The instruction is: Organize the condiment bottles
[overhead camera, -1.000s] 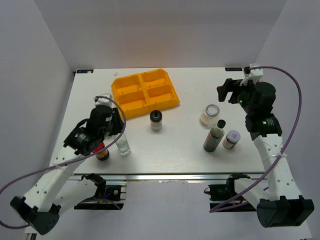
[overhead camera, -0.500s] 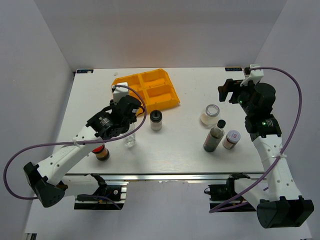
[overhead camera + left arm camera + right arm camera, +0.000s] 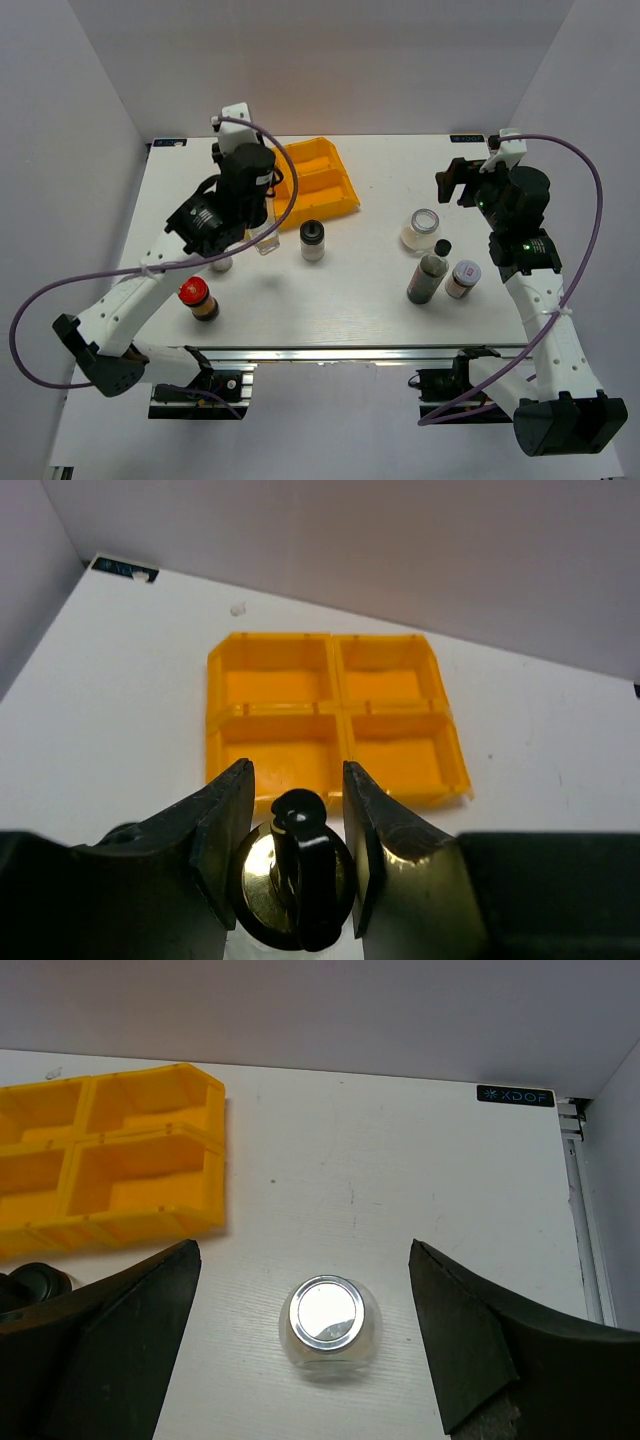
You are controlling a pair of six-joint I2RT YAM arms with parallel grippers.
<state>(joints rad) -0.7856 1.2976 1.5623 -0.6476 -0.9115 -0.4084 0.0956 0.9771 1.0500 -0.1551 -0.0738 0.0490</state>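
The clear bottle [image 3: 266, 236] is hanging by its spout, and the tray's wider far section [image 3: 278, 685] is empty. My left gripper should keep going there and let go once the bottle's base rests inside.
My left gripper [image 3: 296, 792] is shut on the gold-and-black spout of the clear bottle [image 3: 262, 875], held up just in front of the yellow tray [image 3: 330, 705]. In the top view this bottle [image 3: 267, 242] hangs under the left gripper [image 3: 258, 222] at the tray's [image 3: 325, 185] near edge. On the table stand a red-lidded jar [image 3: 198, 297], a black-capped shaker [image 3: 312, 240], a silver-lidded jar [image 3: 421, 228], a tall dark bottle [image 3: 430, 272] and a pale-lidded jar [image 3: 463, 278]. My right gripper [image 3: 303, 1260] is open above the silver-lidded jar [image 3: 330, 1322].
A small jar [image 3: 222, 264] shows partly under the left arm. The tray's four compartments hold nothing. The shaker's cap [image 3: 35, 1282] shows at the left edge of the right wrist view. Walls close the table at the back and both sides.
My left arm has lifted the clear bottle from the front left beside the red-lidded jar and carried it back toward the tray. The right arm has not moved.
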